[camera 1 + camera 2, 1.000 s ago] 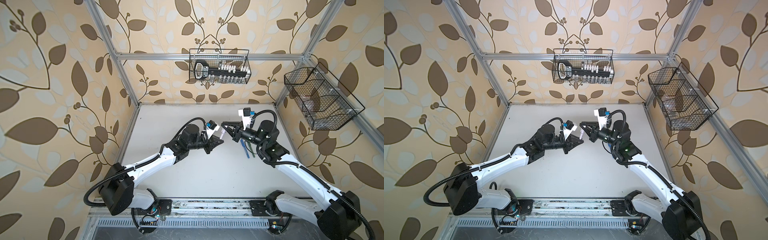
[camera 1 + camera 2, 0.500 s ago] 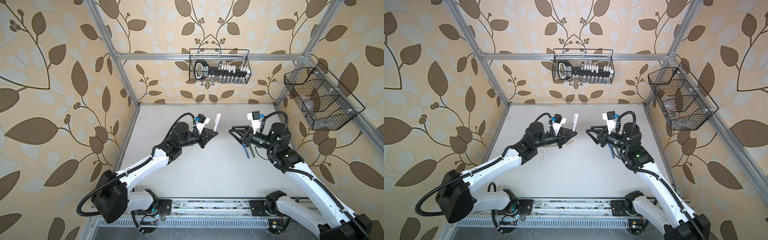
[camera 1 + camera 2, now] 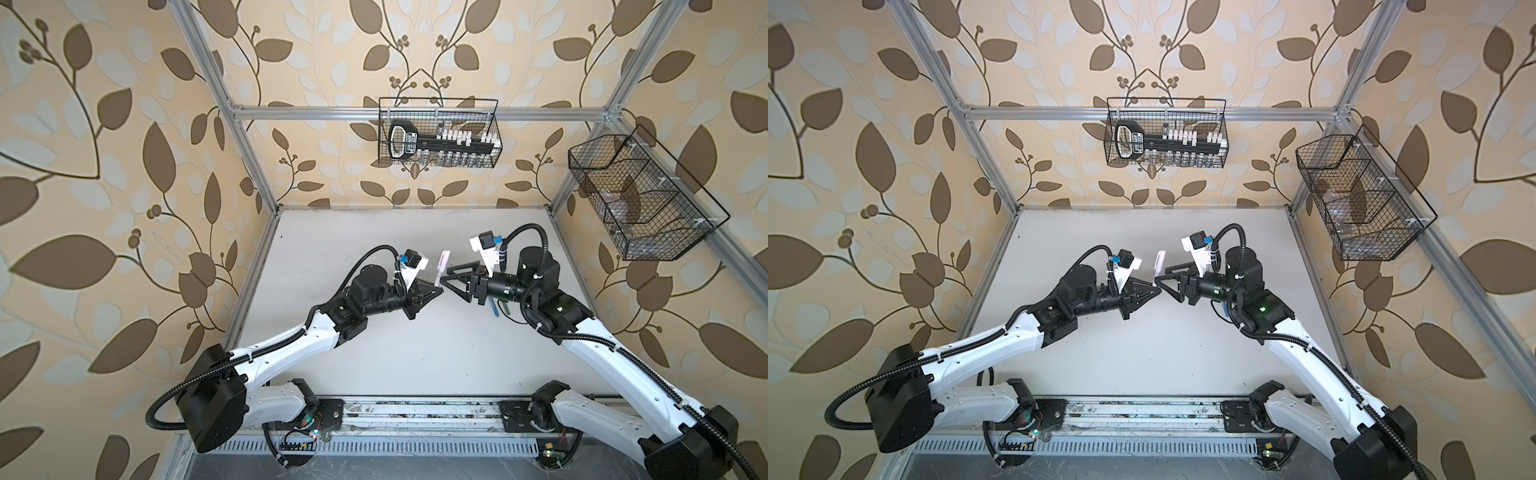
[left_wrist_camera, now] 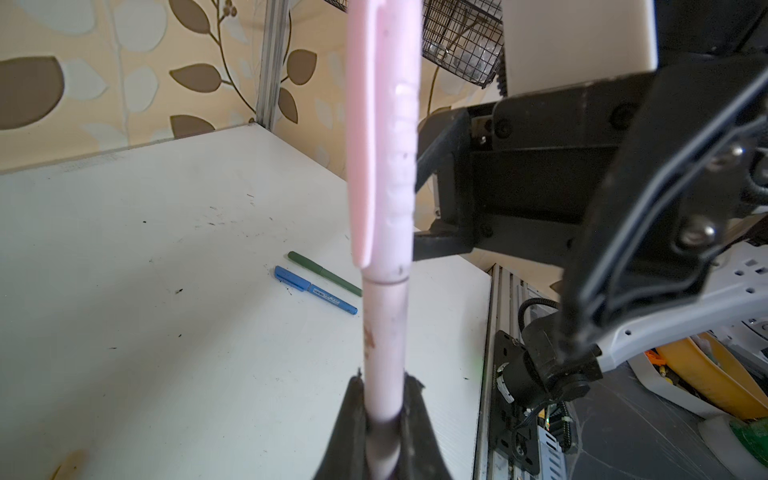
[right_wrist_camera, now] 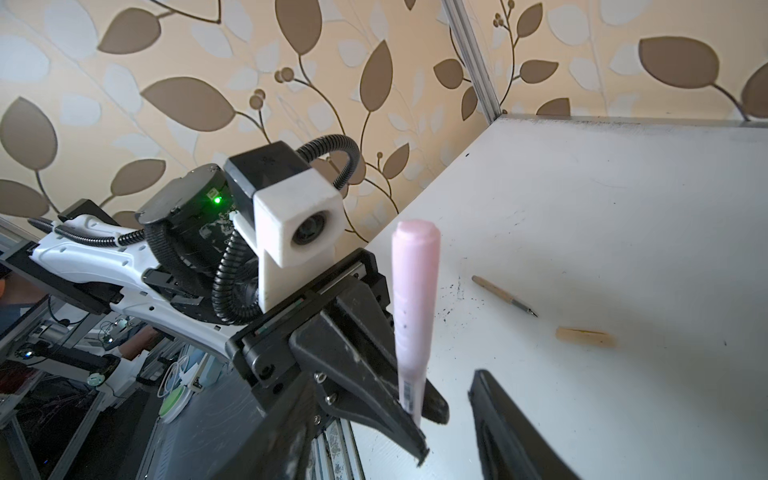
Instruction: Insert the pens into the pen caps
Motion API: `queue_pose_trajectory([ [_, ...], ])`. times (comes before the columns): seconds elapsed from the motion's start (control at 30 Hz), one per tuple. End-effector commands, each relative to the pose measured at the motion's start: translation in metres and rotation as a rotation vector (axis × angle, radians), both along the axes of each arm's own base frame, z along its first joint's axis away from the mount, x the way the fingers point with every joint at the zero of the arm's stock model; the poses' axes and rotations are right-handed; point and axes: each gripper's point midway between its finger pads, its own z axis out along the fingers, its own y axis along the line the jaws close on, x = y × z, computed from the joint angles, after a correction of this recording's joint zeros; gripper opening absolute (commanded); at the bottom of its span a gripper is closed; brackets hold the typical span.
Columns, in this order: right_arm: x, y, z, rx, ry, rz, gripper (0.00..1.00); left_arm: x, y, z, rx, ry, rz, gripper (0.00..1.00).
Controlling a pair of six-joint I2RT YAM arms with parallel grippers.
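I should use my right gripper to take the capped pink pen by the pink cap [image 3: 443, 261] and put it down alongside, because my left gripper is holding that pen away from the blue pen [image 3: 493, 307].
The pink pen [image 3: 441, 269] stands upright above the table's middle with its pink cap [image 4: 386, 145] seated on the barrel [image 4: 384, 332]. My left gripper [image 3: 436, 291] is shut on the barrel's lower end, as the left wrist view [image 4: 382, 399] shows. My right gripper [image 3: 445, 278] is open, its fingers [image 5: 498, 419] flanking the pen's capped upper end without touching it. A blue pen [image 4: 316, 291] and a green pen [image 4: 324, 274], both capped, lie side by side under the right arm. An uncapped tan pen [image 5: 503, 295] and a tan cap [image 5: 586, 336] lie apart on the table.
The white table [image 3: 374, 353] is walled by aluminium posts and leaf wallpaper. A wire basket [image 3: 438, 133] hangs on the back wall and another wire basket [image 3: 640, 195] on the right wall. The rail [image 3: 415, 419] runs along the front edge.
My right gripper has opened and let go. The two arms drew apart with the pink pen in the left gripper, then came close together again.
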Motion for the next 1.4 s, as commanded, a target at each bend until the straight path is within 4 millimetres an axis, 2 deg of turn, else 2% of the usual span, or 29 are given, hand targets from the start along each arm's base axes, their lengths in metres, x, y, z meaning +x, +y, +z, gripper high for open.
queue_pose_trajectory([
  [0.0,0.003,0.002,0.018,0.009,-0.060,-0.005,0.61,-0.008,-0.002,0.027,-0.053,-0.035,-0.022,0.00],
  [0.37,0.024,0.001,0.040,0.007,-0.074,-0.031,0.53,-0.019,-0.005,0.023,-0.033,-0.027,-0.051,0.00],
  [0.43,0.023,0.002,0.043,0.007,-0.073,-0.018,0.46,-0.018,-0.004,0.022,-0.029,-0.028,-0.045,0.00],
  [0.53,0.020,0.006,0.037,0.003,-0.049,0.006,0.42,-0.016,-0.005,0.028,-0.034,-0.052,-0.039,0.00],
  [0.7,0.021,0.008,0.011,-0.039,0.006,-0.001,0.41,-0.013,-0.009,0.046,-0.043,-0.110,-0.048,0.00],
  [0.83,0.024,0.009,0.003,-0.043,0.032,-0.011,0.35,-0.013,-0.012,0.057,-0.053,-0.141,-0.064,0.00],
  [0.97,0.025,0.009,0.007,-0.028,0.031,-0.018,0.17,-0.013,-0.014,0.064,-0.067,-0.154,-0.072,0.00],
  [1.1,0.023,0.007,0.013,-0.016,0.017,-0.033,0.05,-0.012,-0.014,0.069,-0.071,-0.161,-0.068,0.00],
  [1.2,0.021,0.004,0.019,-0.013,0.007,-0.045,0.00,-0.007,-0.012,0.066,-0.054,-0.160,-0.037,0.00],
  [1.37,0.024,-0.003,0.029,-0.009,0.012,-0.086,0.00,0.004,-0.010,0.050,-0.001,-0.109,0.016,0.00],
])
